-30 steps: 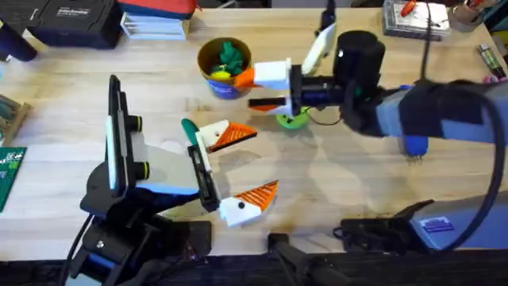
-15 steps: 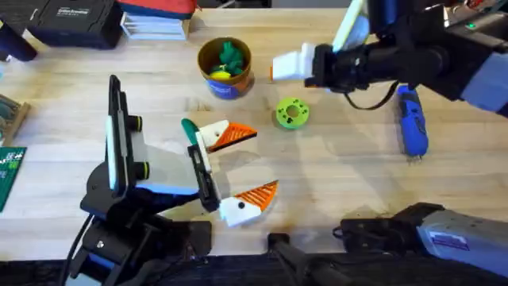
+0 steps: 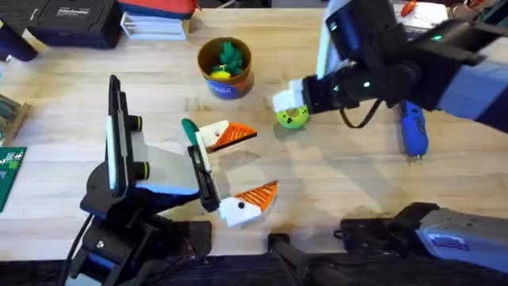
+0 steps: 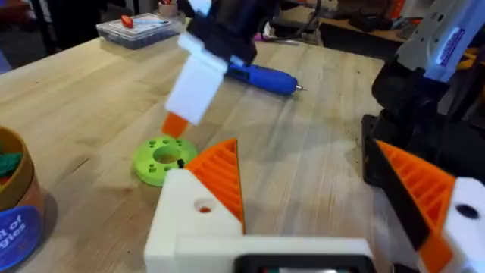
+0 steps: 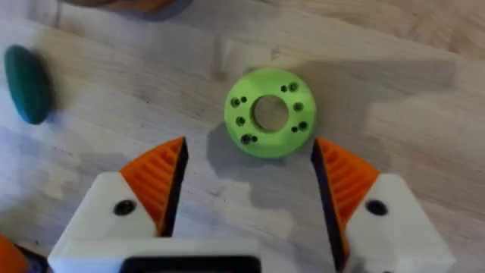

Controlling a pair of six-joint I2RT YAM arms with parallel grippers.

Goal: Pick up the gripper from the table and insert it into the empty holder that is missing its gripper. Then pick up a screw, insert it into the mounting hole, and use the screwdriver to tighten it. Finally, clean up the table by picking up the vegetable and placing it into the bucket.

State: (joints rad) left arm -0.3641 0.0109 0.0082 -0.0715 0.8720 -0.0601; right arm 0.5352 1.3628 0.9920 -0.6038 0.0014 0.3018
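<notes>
The flat lime-green disc's holes (image 5: 298, 107) have dark spots in them, so the black screw (image 5: 245, 139) will come loose and leave the disc behind when the robot lifts it.
My right gripper (image 3: 289, 108) hangs open just above a lime-green disc with holes (image 5: 269, 114), its orange-padded fingers (image 5: 155, 178) on either side of the disc without touching it. The dark teal vegetable (image 3: 189, 127) lies on the table (image 3: 357, 183) beside my left gripper (image 3: 240, 168), which rests open and holds nothing. The orange-brown bucket (image 3: 225, 67) stands at the back with green and yellow toys inside. The blue screwdriver (image 3: 413, 131) lies to the right, partly under my right arm. I cannot make out a screw or the holder.
A clear parts box (image 4: 140, 26) sits at the back right and a dark case (image 3: 71, 20) with stacked boxes at the back left. A green circuit board (image 3: 9, 175) lies at the left edge. Bare wood lies between the disc and the front edge.
The right arm lifted away toward the back right, then came back down over the green disc. The left arm, vegetable and bucket have not moved.
</notes>
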